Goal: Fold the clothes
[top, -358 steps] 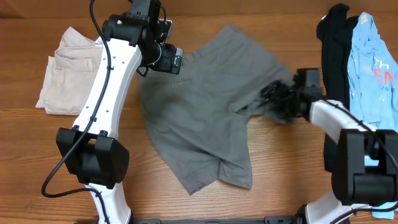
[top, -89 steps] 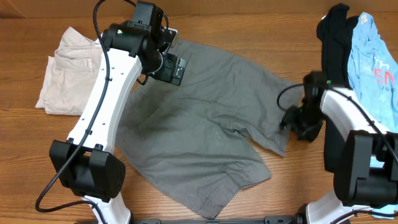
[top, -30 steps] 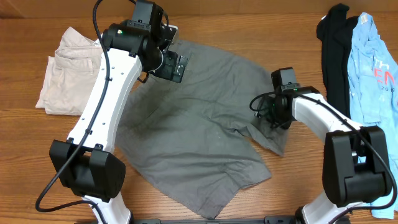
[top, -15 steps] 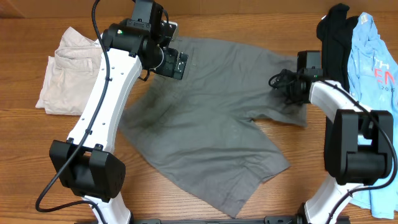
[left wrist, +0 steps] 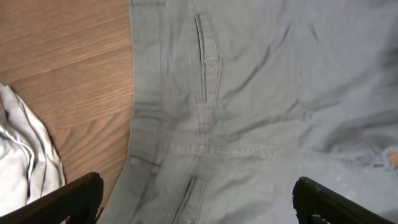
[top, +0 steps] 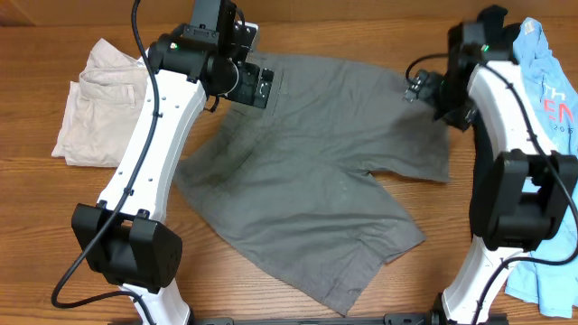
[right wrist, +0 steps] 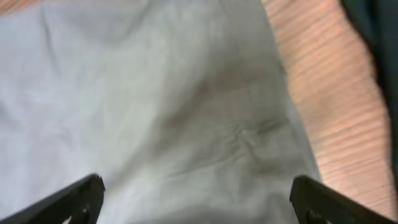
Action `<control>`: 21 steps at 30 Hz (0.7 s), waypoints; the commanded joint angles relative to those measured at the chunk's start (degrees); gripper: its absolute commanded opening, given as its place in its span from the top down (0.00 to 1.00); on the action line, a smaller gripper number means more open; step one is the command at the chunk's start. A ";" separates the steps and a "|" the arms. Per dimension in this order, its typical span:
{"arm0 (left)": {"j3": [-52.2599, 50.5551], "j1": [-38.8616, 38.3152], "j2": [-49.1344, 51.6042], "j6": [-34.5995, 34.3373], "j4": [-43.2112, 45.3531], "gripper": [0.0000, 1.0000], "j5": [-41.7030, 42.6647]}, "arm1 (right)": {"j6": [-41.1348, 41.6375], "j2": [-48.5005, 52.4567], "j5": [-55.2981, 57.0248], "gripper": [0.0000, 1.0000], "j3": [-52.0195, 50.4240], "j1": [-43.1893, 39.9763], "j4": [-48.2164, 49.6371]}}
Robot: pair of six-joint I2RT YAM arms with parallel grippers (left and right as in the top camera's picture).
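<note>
The shorts' near leg point(top: 357, 239) slants away from the far leg, so the robot's right gripper should grab the near leg's inner hem corner point(top: 418, 238) and pull it straighter before the fold.
The clothes, mid-grey shorts point(top: 307, 171), lie spread out flat across the middle of the wooden table. My left gripper point(top: 257, 86) hovers over their waistband at the top left. In the left wrist view point(left wrist: 196, 202) its jaws are wide open and empty above the fly seam and waistband point(left wrist: 205, 81). My right gripper point(top: 422, 86) hovers over the shorts' upper right corner. In the right wrist view point(right wrist: 199, 205) its jaws are wide open and empty above plain grey cloth point(right wrist: 174, 93).
Folded beige trousers point(top: 95, 104) lie at the far left, and their edge shows in the left wrist view point(left wrist: 18, 155). A black garment point(top: 483, 54) and a light-blue printed shirt point(top: 542, 81) lie along the right edge, close to the right arm.
My right gripper has moved up and to the right, and the shorts' right leg, folded over before, now lies spread out flat. The left arm has barely moved.
</note>
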 commanded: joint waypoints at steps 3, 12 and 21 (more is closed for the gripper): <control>10.08 -0.07 -1.20 -0.20 -9.11 0.00 0.26 | -0.28 -6.73 -8.02 0.00 9.84 0.22 -14.05; 17.03 -0.26 -4.57 -4.48 -23.96 0.00 1.05 | 1.27 -21.40 -6.75 0.00 9.84 4.11 -26.75; 17.00 -0.33 -12.85 -5.55 -30.60 0.00 0.66 | 9.05 -43.67 -4.81 0.00 -5.90 11.26 -27.08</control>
